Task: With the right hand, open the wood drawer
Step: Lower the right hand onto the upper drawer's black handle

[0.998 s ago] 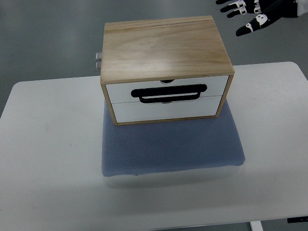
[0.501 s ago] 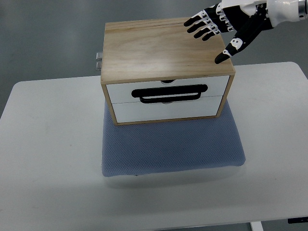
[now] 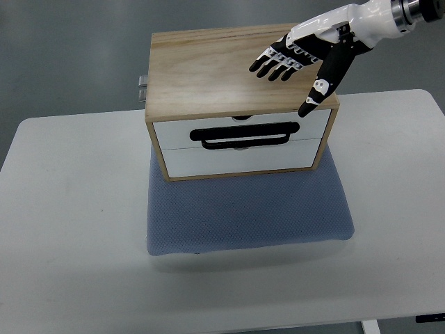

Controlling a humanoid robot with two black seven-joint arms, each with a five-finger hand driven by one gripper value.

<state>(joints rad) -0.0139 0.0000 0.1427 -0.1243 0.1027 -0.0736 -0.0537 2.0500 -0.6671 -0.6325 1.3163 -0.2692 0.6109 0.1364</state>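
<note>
The upper drawer (image 3: 172,134) will slide straight out toward the mat's near edge when I pull, because the handle's thick bar (image 3: 245,131) sits above the seam.
A wooden box (image 3: 236,66) with two white drawer fronts stands on a blue mat (image 3: 247,212). A black loop handle (image 3: 245,135) sits across the seam between the drawers (image 3: 240,146), and both look closed. My right hand (image 3: 295,66) comes in from the upper right, black and white, fingers spread and holding nothing. It hovers over the right part of the box's top, its thumb (image 3: 316,94) pointing down near the front right corner, above the handle's right end. The left arm is out of view.
The mat lies on a white table (image 3: 69,229). A small metal fitting (image 3: 142,88) sticks out at the box's back left. Grey floor shows beyond the table's far edge.
My right hand has come down and to the left, from the top right corner of the picture to over the box's top, staying open. The box and drawers have not moved.
</note>
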